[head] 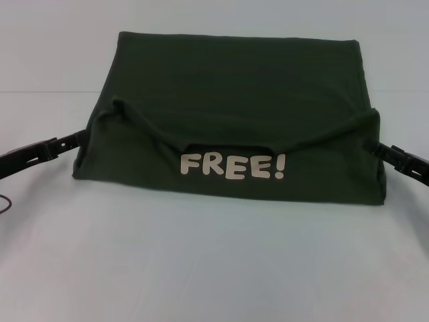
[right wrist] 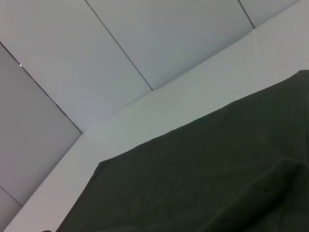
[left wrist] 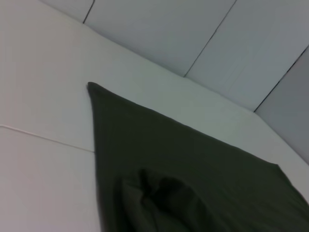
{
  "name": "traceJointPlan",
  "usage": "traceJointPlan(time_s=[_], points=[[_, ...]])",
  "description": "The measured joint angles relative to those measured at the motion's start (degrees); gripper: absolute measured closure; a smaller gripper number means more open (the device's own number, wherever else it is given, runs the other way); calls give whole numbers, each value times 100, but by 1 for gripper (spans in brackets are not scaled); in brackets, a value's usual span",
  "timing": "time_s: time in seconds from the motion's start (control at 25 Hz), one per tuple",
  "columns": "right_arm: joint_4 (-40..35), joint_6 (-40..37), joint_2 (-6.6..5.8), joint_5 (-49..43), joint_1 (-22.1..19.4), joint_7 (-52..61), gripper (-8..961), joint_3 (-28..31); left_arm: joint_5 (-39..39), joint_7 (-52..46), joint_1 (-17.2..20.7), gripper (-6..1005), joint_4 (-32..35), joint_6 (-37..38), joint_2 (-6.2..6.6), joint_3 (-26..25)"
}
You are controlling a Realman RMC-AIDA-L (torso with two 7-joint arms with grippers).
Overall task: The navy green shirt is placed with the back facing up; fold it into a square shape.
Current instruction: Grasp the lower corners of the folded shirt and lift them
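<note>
The navy green shirt's near corner lies free next to my left gripper, so I should keep moving toward that corner until my fingers close on its cloth.
The navy green shirt lies across the middle of the white table, partly folded. Its near portion is turned over, so the cream "FREE!" lettering faces me, and the top edge of that flap dips in the middle. My left gripper is open at the flap's left edge and my right gripper is open at its right edge, both just above the table with their tips at the cloth. The left wrist view shows the dark shirt spread below, and the right wrist view shows the shirt too.
A thin dark cable loops at the table's left edge. Grey wall panels stand beyond the far side of the table. Bare white tabletop lies in front of the shirt.
</note>
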Motion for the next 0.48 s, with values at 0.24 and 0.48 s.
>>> traceJointPlan(time_s=[0.24,0.48], points=[[5,32,14,15,-9,3,6,13,24,33,-60,127,-19,-602,-180,108],[-2,53,18,24,17,20,6,27,58,211,-147,127,-41,-990,-359,243]])
